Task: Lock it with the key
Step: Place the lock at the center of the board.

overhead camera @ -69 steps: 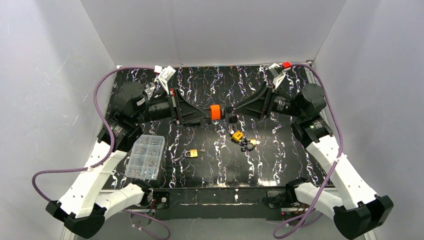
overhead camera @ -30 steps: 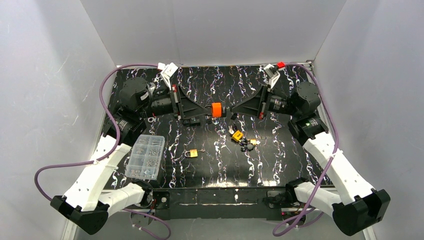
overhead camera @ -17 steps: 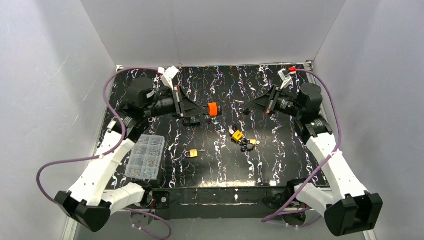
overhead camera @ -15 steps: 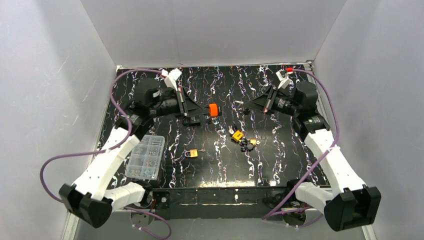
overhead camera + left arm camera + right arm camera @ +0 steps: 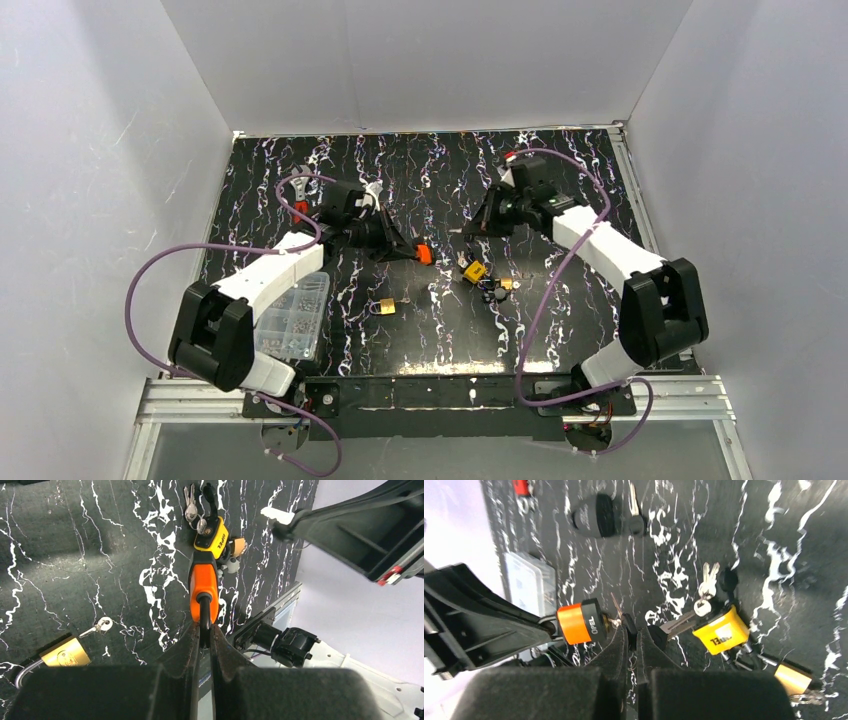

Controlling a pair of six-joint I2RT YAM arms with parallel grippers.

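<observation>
The key is clear of the orange padlock, so the robot's right gripper should keep going toward the open front of the table (image 5: 462, 328) and let go of the key there.
My left gripper (image 5: 204, 630) is shut on the black shackle of an orange padlock (image 5: 202, 587), which juts forward from the fingers over the black marbled table. From above, the orange padlock (image 5: 424, 254) hangs low near the table's middle at the tip of the left gripper (image 5: 408, 250). My right gripper (image 5: 630, 630) is shut on the black head of a key (image 5: 624, 617). Its thin blade points up beside the dark end of the orange padlock (image 5: 580, 623), and they do not touch. In the top view the right gripper (image 5: 468, 229) is just right of the lock.
A yellow padlock (image 5: 475, 271) with keys lies below the right gripper, with black-headed keys (image 5: 493, 293) beside it. A brass padlock (image 5: 383, 307) lies nearer the front. A clear box of screws (image 5: 295, 315) stands under the left arm.
Both arms have swung inward and stretched out low over the table. The padlock and the key, drawn apart half a second ago, are still apart, lower down.
</observation>
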